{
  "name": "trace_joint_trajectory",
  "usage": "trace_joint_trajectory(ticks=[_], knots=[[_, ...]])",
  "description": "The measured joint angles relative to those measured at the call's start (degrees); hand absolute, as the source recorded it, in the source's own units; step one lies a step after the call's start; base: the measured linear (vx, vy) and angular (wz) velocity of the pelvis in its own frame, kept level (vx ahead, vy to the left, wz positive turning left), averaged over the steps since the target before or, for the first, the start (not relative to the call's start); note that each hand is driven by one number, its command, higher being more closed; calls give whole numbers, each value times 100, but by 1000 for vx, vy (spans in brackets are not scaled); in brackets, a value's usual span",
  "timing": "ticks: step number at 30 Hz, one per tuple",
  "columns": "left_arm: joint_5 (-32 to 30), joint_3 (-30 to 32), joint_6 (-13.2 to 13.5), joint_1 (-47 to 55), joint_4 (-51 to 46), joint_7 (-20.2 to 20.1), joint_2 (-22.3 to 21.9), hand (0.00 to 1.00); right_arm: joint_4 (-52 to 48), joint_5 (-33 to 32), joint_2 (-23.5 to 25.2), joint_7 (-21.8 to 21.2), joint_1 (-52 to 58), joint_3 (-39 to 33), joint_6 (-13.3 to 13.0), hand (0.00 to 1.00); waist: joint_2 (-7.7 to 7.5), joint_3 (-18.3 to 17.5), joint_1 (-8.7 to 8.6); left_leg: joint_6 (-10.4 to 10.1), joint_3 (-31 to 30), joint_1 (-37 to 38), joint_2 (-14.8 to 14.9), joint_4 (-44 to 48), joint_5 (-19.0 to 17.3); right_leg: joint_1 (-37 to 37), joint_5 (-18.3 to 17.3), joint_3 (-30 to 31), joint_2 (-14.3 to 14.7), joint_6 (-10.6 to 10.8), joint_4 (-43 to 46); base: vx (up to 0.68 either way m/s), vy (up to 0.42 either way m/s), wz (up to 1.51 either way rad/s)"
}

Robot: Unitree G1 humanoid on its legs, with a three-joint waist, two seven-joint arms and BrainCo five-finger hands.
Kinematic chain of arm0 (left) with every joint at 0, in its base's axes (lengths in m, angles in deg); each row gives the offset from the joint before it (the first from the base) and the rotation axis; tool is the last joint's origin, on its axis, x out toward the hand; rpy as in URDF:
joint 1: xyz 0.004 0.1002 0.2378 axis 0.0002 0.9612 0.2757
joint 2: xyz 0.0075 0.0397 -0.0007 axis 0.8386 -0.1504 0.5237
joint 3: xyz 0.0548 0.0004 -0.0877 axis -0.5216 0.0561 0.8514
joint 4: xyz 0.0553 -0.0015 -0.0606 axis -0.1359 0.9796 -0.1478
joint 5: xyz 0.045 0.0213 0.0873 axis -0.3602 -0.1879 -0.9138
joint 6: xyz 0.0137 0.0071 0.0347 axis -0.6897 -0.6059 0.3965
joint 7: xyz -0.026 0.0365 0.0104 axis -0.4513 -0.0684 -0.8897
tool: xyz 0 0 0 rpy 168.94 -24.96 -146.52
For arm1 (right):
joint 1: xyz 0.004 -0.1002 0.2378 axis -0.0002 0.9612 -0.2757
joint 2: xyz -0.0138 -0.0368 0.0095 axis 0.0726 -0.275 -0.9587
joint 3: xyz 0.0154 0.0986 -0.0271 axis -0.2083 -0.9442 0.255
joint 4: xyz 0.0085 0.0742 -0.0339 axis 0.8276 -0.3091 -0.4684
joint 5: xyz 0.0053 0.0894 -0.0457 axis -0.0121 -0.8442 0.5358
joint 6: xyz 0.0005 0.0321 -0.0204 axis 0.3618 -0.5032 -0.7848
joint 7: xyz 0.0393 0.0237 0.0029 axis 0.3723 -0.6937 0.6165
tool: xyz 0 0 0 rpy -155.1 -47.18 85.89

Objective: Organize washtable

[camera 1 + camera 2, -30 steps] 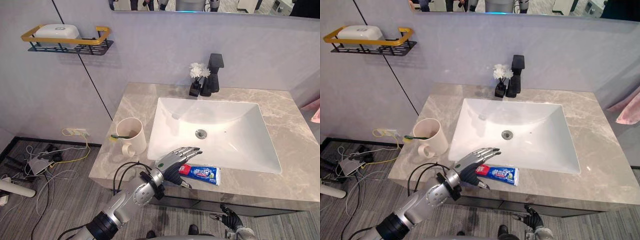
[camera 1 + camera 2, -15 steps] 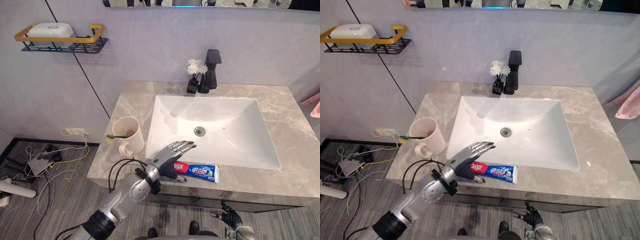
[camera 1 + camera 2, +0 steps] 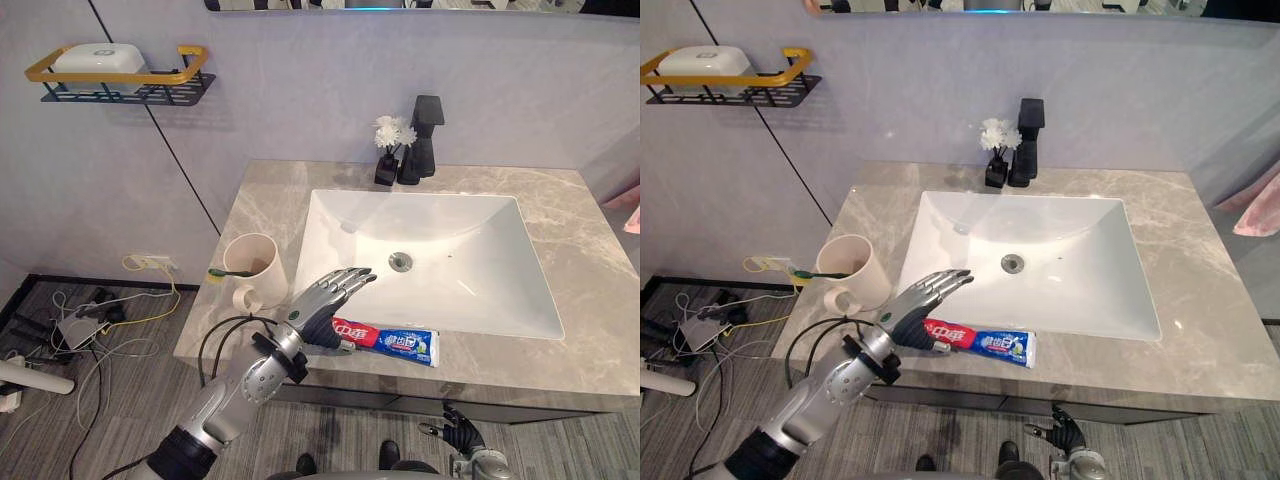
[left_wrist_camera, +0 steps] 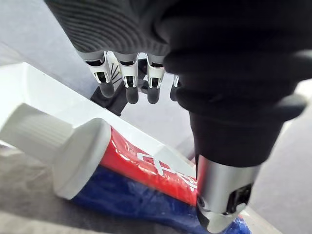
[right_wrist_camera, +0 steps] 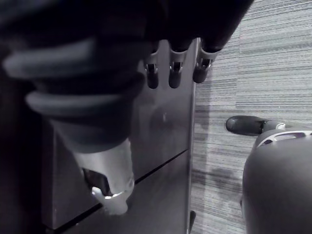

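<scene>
I expect the toothpaste tube to stay straight when I lift it by its capped end, because the tube's body looks plump and smooth behind the white cap.
A red and blue toothpaste tube with a white cap lies on the grey marble counter, in front of the white sink. My left hand hovers over the tube's cap end, open, fingers straight and pointing toward the basin. Its thumb hangs down close against the tube's side. A cream cup with a toothbrush in it stands just left of the hand. My right hand hangs low in front of the cabinet, fingers relaxed and empty.
A black faucet and a small vase of white flowers stand behind the sink. A wall shelf at the upper left holds a white soap box. A pink cloth shows at the right edge.
My left hand has drawn back to the left, off the tube's middle to its cap end, uncovering the red part. The tube has stayed put. The camera shifted slightly.
</scene>
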Motion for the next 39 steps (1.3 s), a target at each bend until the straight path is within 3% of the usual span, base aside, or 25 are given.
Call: trace_joint_trajectory(ticks=[10,11,25,39], knots=[[-56,-3,4,231,3,-61,150,0,0,44,-9,-3,-11,1,0,0,13,-5,2,0,58,0,2,-2,-1,-28,1,62,2,0,0,0,0,-2],[-55,-4,4,237,5,-79,150,100,0,44,-13,-3,-13,1,0,0,15,-4,5,0,63,0,1,-2,-1,-32,1,67,2,0,0,0,0,-3],[-46,-14,56,120,69,-172,152,100,0,44,-107,-7,-33,2,1,0,126,-68,-26,0,88,0,4,-8,-1,-47,2,93,7,-1,0,0,0,0],[4,-14,141,120,69,-279,223,100,0,44,-110,-6,-37,1,4,0,129,-71,-17,0,112,23,5,-8,-3,-68,4,114,8,1,0,0,0,0]])
